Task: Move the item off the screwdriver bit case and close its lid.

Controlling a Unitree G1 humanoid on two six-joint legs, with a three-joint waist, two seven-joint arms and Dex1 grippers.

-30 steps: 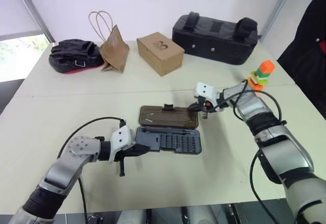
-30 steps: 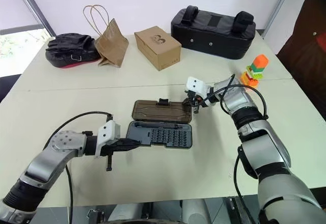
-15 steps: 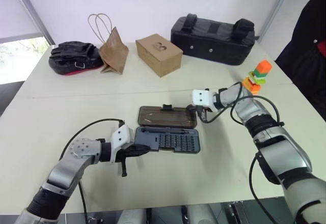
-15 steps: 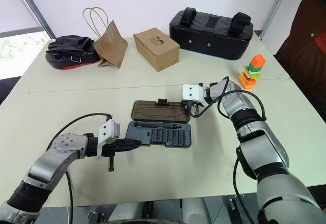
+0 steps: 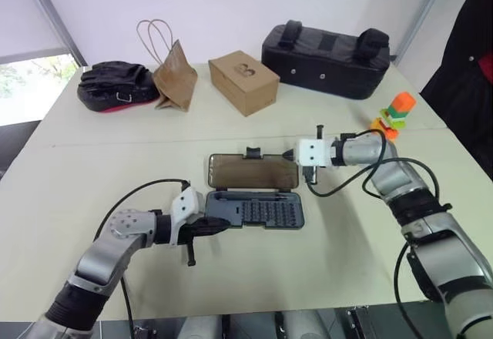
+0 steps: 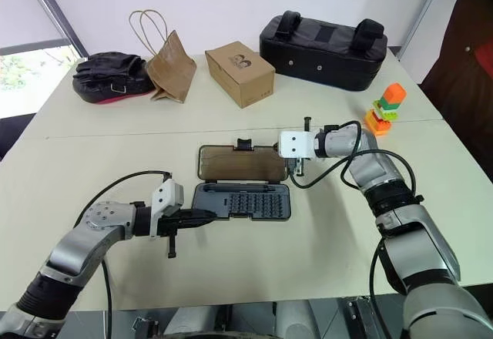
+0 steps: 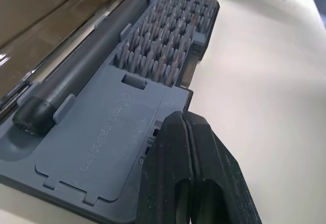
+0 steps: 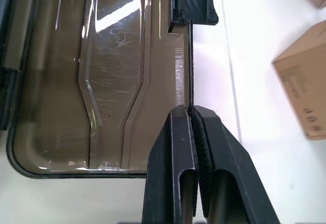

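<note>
I should move my left gripper away from the case's tray and over to the lid's loose end [image 5: 212,171] first, because my right gripper has the open lid at one end [image 5: 293,172] only.
The dark grey screwdriver bit case [image 5: 254,210] lies open in the middle of the table, with rows of bits and a slim driver [image 7: 97,46] showing. Its smoky brown lid [image 5: 253,171] stands tilted up behind it, black latch tab [image 8: 192,0] on the far edge. My right gripper [image 5: 290,156] is shut on the lid's right edge [image 8: 188,81]. The left gripper [image 5: 218,226] is shut, its tips against the case's left end [image 7: 117,127]. The item [image 5: 394,115], a stack of bright blocks with an orange cube on top, stands on the table far to the right, apart from the case.
Along the back of the table sit a black and red pouch [image 5: 115,86], a brown paper bag [image 5: 173,69], a cardboard box [image 5: 243,82] and a large black padded bag [image 5: 327,59]. A person in dark clothes [image 5: 474,62] stands at the right edge.
The lid lay flat on the table and now tilts up off it. My right gripper has risen and rolled with the lid's edge. The left gripper stays at the case's end.
</note>
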